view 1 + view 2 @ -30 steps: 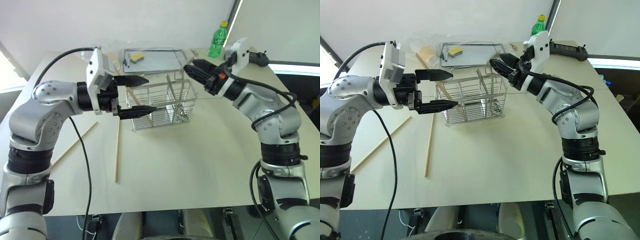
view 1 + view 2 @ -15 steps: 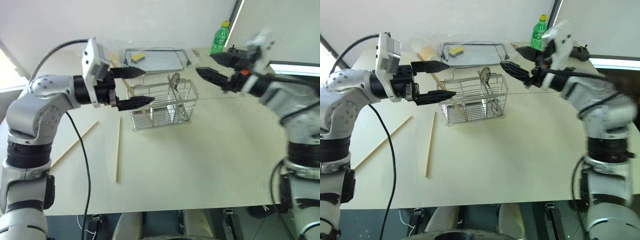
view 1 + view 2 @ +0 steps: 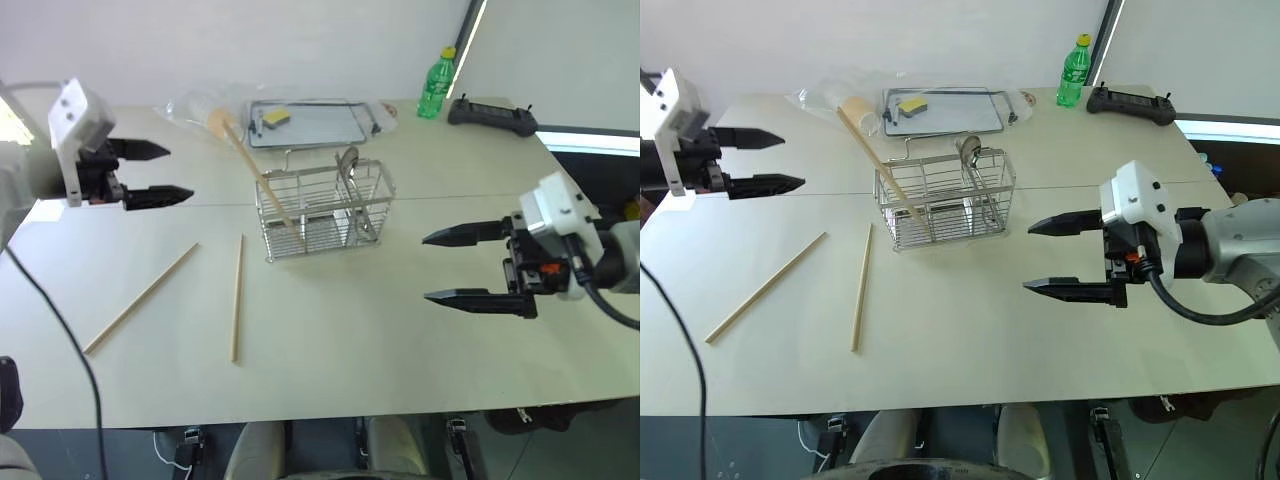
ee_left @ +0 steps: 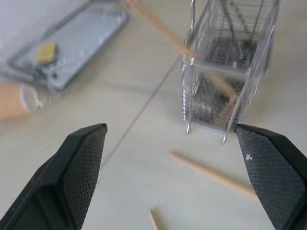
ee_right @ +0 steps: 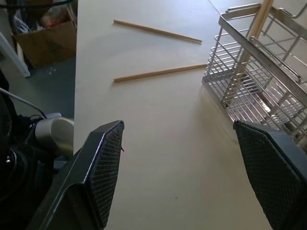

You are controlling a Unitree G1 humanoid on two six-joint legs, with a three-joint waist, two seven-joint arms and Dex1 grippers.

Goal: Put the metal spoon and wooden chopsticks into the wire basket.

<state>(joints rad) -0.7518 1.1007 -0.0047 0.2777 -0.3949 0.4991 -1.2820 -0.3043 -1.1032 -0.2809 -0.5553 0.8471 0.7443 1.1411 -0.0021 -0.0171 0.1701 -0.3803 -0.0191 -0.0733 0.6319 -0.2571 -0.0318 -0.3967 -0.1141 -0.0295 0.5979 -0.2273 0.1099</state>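
The wire basket [image 3: 326, 211] is shallower than the farther wooden chopstick [image 3: 141, 299] is long, so I expect the chopstick to lean tall above the basket's rim when I lower it in.
The wire basket [image 3: 320, 215] stands mid-table. The metal spoon [image 3: 348, 160] stands inside it, bowl up, leaning on the rim. The two wooden chopsticks lie flat on the table left of the basket, one [image 3: 236, 297] near it and one [image 3: 140, 298] farther left. In the right wrist view both chopsticks [image 5: 160, 73] lie beside the basket [image 5: 259, 72]. My left gripper [image 3: 178, 172] hovers open and empty at the far left, well away from the basket. My right gripper [image 3: 426, 268] hovers open and empty to the basket's right, pointing left.
A long wooden utensil [image 3: 255, 165] leans in the basket's left end. At the back are a flat metal tray [image 3: 305, 130] with a yellow sponge [image 3: 275, 117], a plastic bag with a cup [image 3: 205, 105], a green bottle [image 3: 433, 85] and a black controller [image 3: 490, 112].
Both arms drew away from the basket, the left to the left, the right to the front and to the right. The right gripper opened, and the spoon now stands in the basket.
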